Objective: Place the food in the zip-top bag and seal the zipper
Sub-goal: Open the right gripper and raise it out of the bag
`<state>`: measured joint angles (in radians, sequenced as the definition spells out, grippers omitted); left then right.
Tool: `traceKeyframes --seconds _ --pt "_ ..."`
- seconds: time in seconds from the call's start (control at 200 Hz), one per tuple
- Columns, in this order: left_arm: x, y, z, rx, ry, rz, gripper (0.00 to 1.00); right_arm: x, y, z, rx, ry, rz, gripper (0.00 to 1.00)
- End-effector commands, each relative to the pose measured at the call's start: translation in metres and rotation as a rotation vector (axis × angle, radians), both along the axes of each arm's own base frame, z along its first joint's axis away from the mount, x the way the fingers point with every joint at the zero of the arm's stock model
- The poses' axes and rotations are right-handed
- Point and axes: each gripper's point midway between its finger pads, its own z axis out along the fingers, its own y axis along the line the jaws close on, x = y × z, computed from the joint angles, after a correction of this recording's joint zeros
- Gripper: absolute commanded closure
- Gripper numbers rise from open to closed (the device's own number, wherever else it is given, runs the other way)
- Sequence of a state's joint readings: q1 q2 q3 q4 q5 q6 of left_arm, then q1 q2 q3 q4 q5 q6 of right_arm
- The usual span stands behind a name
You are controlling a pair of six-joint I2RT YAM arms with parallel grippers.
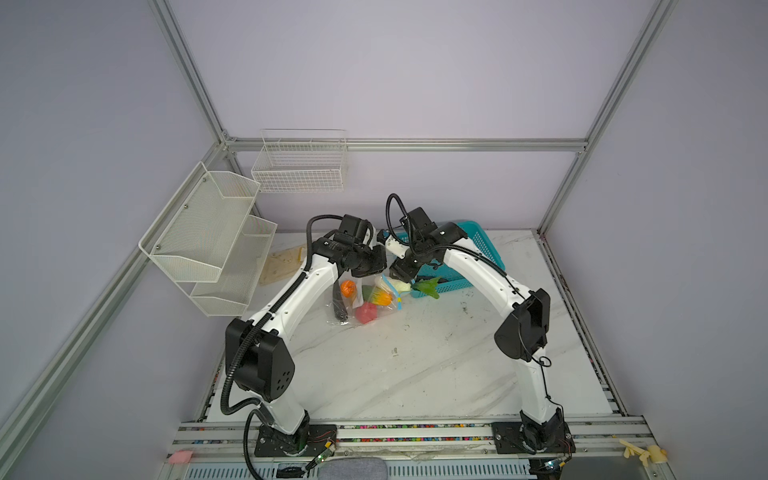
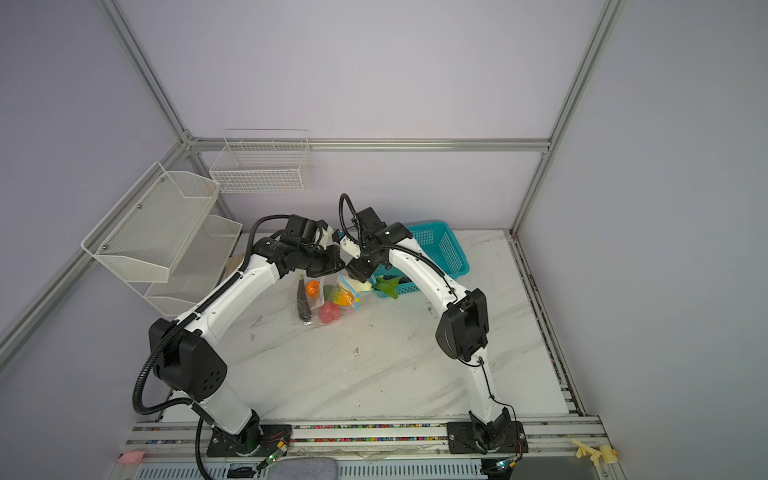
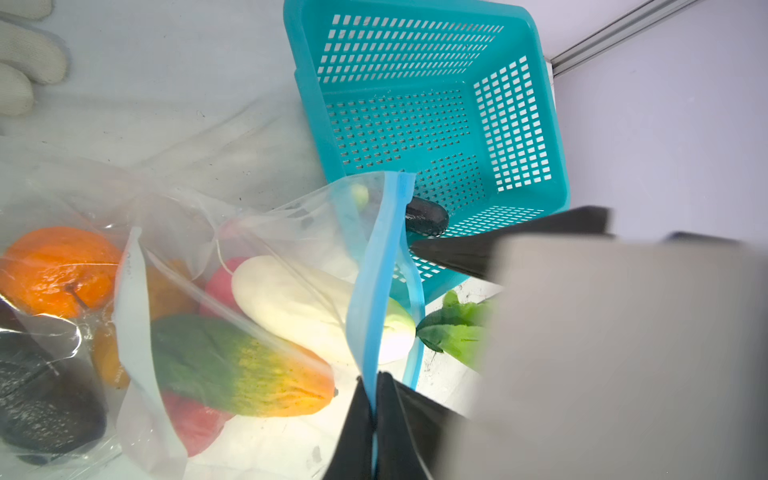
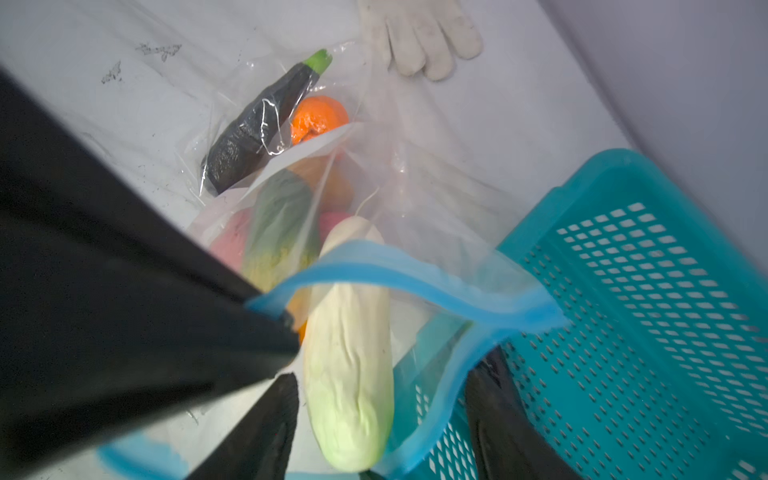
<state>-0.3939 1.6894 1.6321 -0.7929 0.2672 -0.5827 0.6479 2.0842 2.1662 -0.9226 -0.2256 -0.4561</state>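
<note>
The white radish's green leaves (image 1: 430,287) are poking out of the bag's opening, so next my right gripper should grab the zipper's loose edge (image 4: 450,393) and help raise the bag's opening upright.
The clear zip-top bag (image 1: 360,307) (image 2: 322,305) lies on the marble table with its mouth toward the teal basket. Inside it are an orange (image 3: 58,270), a green-yellow mango (image 3: 232,365), a red piece (image 1: 366,312) and a dark eggplant (image 4: 257,133). My left gripper (image 3: 375,399) is shut on the light blue zipper (image 3: 374,291) and holds the mouth up. A white radish (image 4: 349,353) lies partway through the mouth, its green leaves (image 3: 457,328) outside. My right gripper (image 4: 388,374) stands open around the radish's end, its fingers clear of it.
The teal basket (image 1: 478,253) (image 3: 519,124) sits just behind the bag's mouth with a dark eggplant piece (image 3: 428,216) in it. A white glove (image 4: 419,33) lies beyond the bag. White wire racks (image 1: 208,237) hang on the left wall.
</note>
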Motion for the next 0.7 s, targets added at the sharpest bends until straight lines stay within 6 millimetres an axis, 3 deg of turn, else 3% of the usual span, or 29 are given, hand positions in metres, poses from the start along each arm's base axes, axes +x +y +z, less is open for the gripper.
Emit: traceKeyframes --seconds 0.0,0.1,0.255,0.45,0.695 --pt "-0.001 0.003 0.032 -0.049 -0.085 -0.002 1.00 0.030 -0.031 0.057 0.161 -0.114 -0.168 0.34" --pt "0.000 0.005 0.035 -0.051 -0.093 0.004 1.00 0.046 -0.056 0.056 0.242 -0.062 -0.300 0.36" --pt "0.001 0.011 0.041 -0.061 -0.106 0.019 1.00 0.061 -0.090 0.036 0.294 0.059 -0.405 0.38" --pt "0.001 0.016 0.050 -0.095 -0.117 0.030 1.00 0.051 -0.080 0.030 0.342 0.122 -0.338 0.30" --pt "0.000 0.022 0.056 -0.124 -0.120 0.045 1.00 0.034 -0.056 0.014 0.415 0.272 -0.214 0.33"
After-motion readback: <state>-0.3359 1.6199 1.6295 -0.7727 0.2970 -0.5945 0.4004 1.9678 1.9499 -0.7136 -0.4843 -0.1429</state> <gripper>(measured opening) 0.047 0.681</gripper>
